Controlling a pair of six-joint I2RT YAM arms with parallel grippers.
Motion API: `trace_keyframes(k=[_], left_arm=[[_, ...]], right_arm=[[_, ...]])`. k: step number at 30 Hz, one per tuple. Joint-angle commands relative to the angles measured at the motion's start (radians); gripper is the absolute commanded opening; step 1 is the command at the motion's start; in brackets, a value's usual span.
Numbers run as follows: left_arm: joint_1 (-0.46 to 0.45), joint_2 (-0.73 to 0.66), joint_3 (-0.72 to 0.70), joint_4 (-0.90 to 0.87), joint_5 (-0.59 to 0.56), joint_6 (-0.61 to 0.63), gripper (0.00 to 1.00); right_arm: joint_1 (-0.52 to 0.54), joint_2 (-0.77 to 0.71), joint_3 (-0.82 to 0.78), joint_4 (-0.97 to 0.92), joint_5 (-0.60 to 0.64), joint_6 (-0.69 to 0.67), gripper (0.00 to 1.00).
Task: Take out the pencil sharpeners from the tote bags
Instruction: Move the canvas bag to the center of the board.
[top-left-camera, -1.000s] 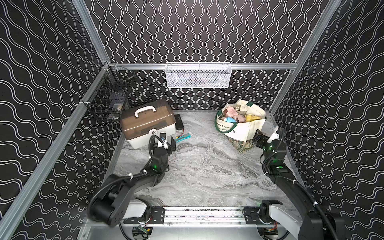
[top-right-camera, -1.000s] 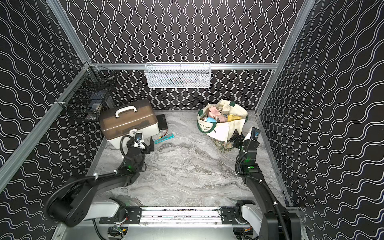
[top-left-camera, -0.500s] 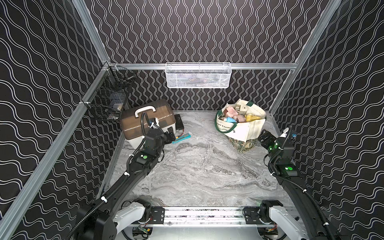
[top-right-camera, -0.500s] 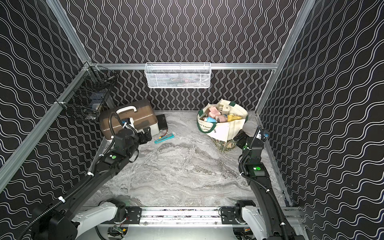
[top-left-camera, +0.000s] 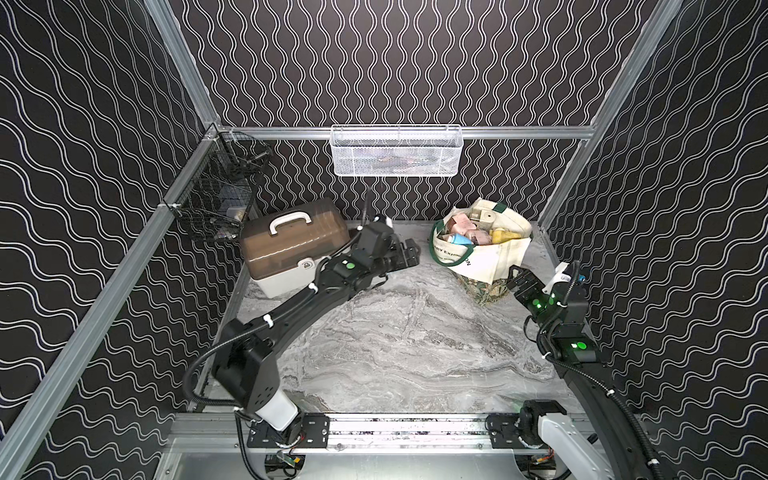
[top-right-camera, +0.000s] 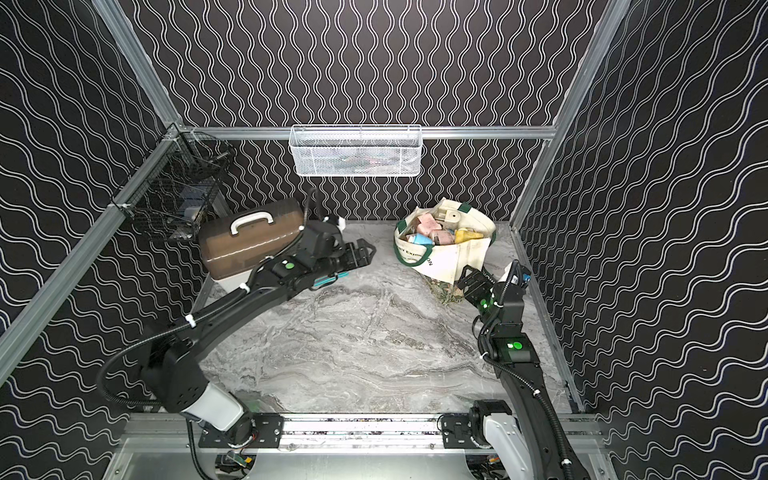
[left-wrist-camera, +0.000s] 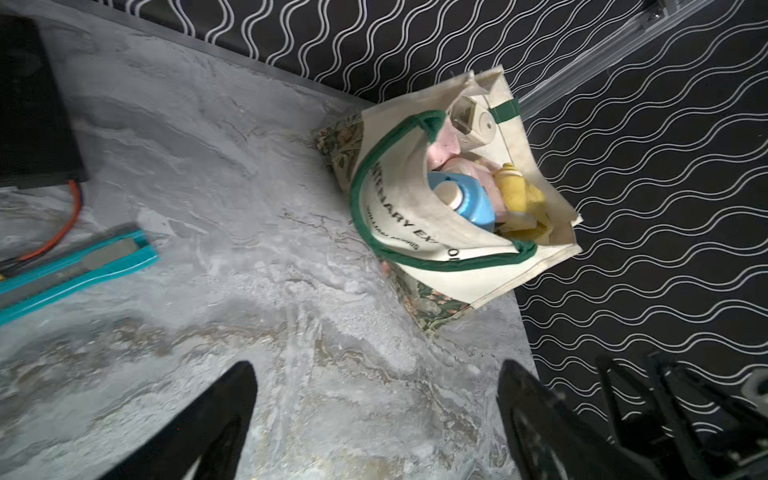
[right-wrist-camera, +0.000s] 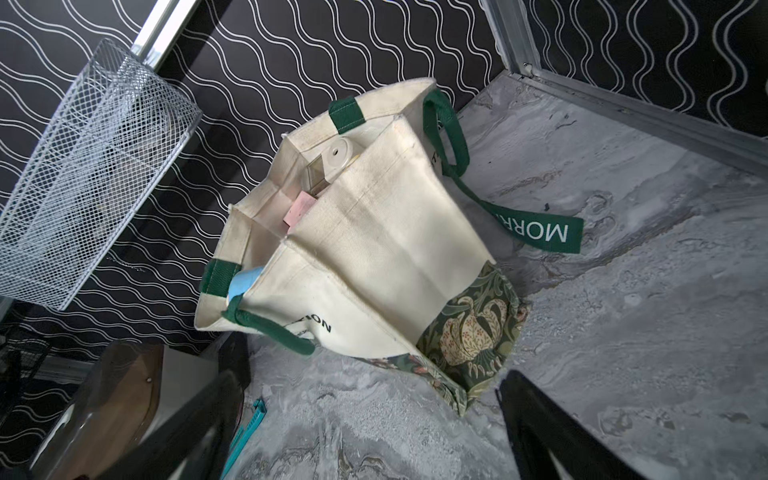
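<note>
The tote bag (top-left-camera: 481, 254) is far back by the wall, so next my left gripper takes hold of its rim (top-left-camera: 448, 243) and drags it nearer before taking pencil sharpeners out.
The cream tote bag (top-left-camera: 494, 259) (top-right-camera: 461, 255) with dark green straps stands open at the back right, a leafy-print patch at its base. Pencil sharpeners (top-left-camera: 469, 230) (top-right-camera: 432, 230) fill its mouth. In the left wrist view a blue one (left-wrist-camera: 469, 199), a yellow one (left-wrist-camera: 519, 195) and a pink one (left-wrist-camera: 446, 143) lie inside the bag (left-wrist-camera: 415, 208). My left gripper (top-left-camera: 409, 253) (left-wrist-camera: 374, 370) is open and empty, left of the bag and apart from it. My right gripper (top-left-camera: 515, 278) (right-wrist-camera: 370, 378) is open and empty by the bag's (right-wrist-camera: 386, 249) front right bottom corner.
A white box with a brown lid (top-left-camera: 291, 245) sits at the back left under my left arm. A flat teal strip tool (left-wrist-camera: 75, 266) lies beside it. A white mesh basket (top-left-camera: 395, 151) hangs on the back wall and a black wire basket (top-left-camera: 216, 199) on the left wall.
My left arm has stretched out from in front of the box, carrying its open gripper right toward the bag. My right arm's wrist has turned a little but stayed near the bag.
</note>
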Motion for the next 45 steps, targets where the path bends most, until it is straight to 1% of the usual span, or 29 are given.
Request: trace_keyframes(k=[1, 3, 5, 8, 10, 15, 18, 20, 22, 25, 30, 32, 33, 35, 38, 43, 45], left_arm=[[-0.017, 0.105, 0.13, -0.138, -0.084, -0.099, 0.94], [-0.033, 0.172, 0.211, -0.183, -0.113, -0.115, 0.94], [-0.052, 0.214, 0.274, -0.221, -0.158, -0.121, 0.96], [-0.073, 0.27, 0.336, -0.234, -0.192, -0.13, 0.97], [-0.075, 0.314, 0.362, -0.234, -0.18, -0.146, 0.97], [-0.081, 0.404, 0.43, -0.221, -0.141, -0.177, 0.96], [-0.087, 0.487, 0.523, -0.268, -0.134, -0.197, 0.94], [-0.098, 0.52, 0.572, -0.275, -0.133, -0.199, 0.94], [-0.103, 0.527, 0.589, -0.272, -0.148, -0.2, 0.94], [-0.104, 0.506, 0.578, -0.26, -0.152, -0.202, 0.94], [-0.105, 0.382, 0.475, -0.2, -0.129, -0.189, 0.93], [-0.111, 0.331, 0.435, -0.178, -0.185, -0.184, 0.93], [-0.111, 0.325, 0.436, -0.184, -0.192, -0.188, 0.93], [-0.105, 0.355, 0.486, -0.226, -0.179, -0.197, 0.93], [-0.104, 0.438, 0.608, -0.308, -0.195, -0.193, 0.94], [-0.101, 0.543, 0.719, -0.339, -0.214, -0.192, 0.94], [-0.098, 0.6, 0.789, -0.368, -0.211, -0.19, 0.95]], right_arm=[[0.0, 0.003, -0.042, 0.082, -0.058, 0.039, 1.0], [0.0, 0.024, -0.044, 0.081, -0.053, 0.038, 1.0], [0.0, 0.045, -0.034, 0.067, -0.048, 0.043, 1.0], [0.0, 0.084, -0.008, 0.06, -0.097, 0.038, 1.0], [0.001, 0.105, 0.003, 0.049, -0.111, 0.033, 1.0], [0.0, 0.136, -0.01, 0.077, -0.1, 0.029, 1.0], [0.0, 0.133, -0.003, 0.068, -0.106, 0.025, 1.0], [0.0, 0.121, -0.005, 0.067, -0.106, 0.017, 1.0], [0.0, 0.111, -0.013, 0.073, -0.096, 0.017, 1.0], [0.001, 0.112, -0.017, 0.082, -0.102, 0.015, 1.0], [0.0, 0.134, -0.009, 0.077, -0.114, 0.017, 1.0], [0.0, 0.136, -0.01, 0.083, -0.119, 0.018, 1.0], [0.001, 0.136, -0.012, 0.084, -0.117, 0.015, 1.0], [0.001, 0.137, -0.014, 0.08, -0.105, 0.016, 1.0], [0.001, 0.136, -0.011, 0.077, -0.109, 0.012, 1.0], [0.0, 0.134, -0.014, 0.081, -0.105, 0.012, 1.0], [0.001, 0.137, -0.011, 0.077, -0.107, 0.015, 1.0]])
